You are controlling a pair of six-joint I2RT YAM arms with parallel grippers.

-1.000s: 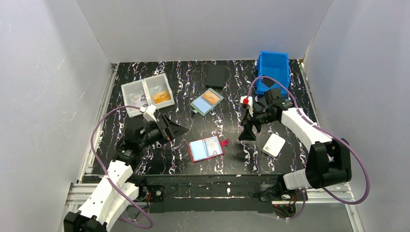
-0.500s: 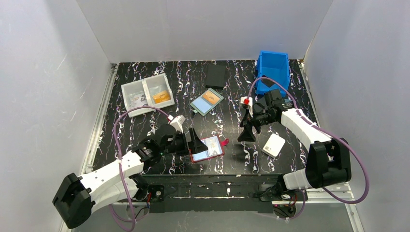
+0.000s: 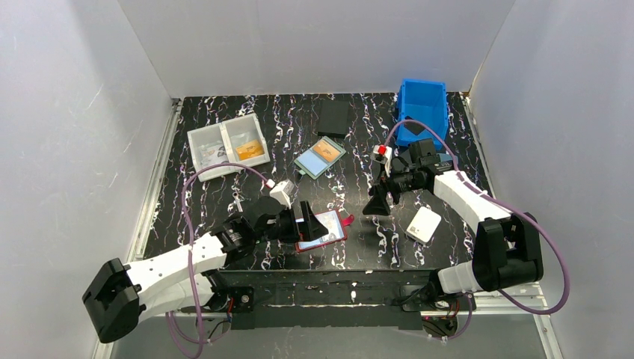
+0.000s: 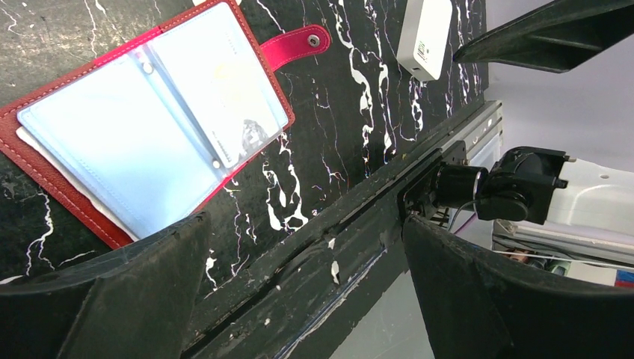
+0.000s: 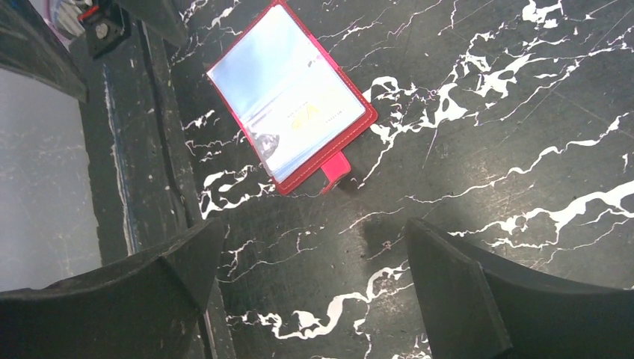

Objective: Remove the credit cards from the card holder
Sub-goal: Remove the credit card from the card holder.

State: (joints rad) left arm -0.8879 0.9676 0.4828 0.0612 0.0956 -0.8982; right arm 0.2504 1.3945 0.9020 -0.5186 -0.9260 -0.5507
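My right gripper has a loose card holder to deal with, and the card is in its tab-side sleeve (image 4: 218, 90). The right gripper should hold that sleeve's tab end (image 4: 272, 112) before my left gripper works the card.
The card holder (image 3: 327, 229) lies spread open near the table's front edge, dark red outside, with light-blue clear sleeves and a snap tab to its right. The credit cards (image 4: 224, 97) sit inside those sleeves; faint print shows through on one page (image 5: 299, 105). My left gripper (image 3: 305, 220) hangs open over the holder's left end, covering part of it. In the left wrist view the card holder (image 4: 149, 127) lies beyond my left gripper (image 4: 306, 224). My right gripper (image 3: 376, 203) is open, right of the tab, apart from the card holder (image 5: 288, 97), nothing between its fingers (image 5: 172, 269).
A small white box (image 3: 424, 224) lies right of the right gripper. Further back are a teal-framed case with an orange card (image 3: 320, 157), a clear divided box (image 3: 228, 146), a flat black item (image 3: 333, 117) and a blue bin (image 3: 423, 111). The table's front rail (image 4: 359, 224) runs close below the holder.
My left arm has swung right from the table's left side until its open gripper is over the holder's left end. The right gripper has shifted slightly left.
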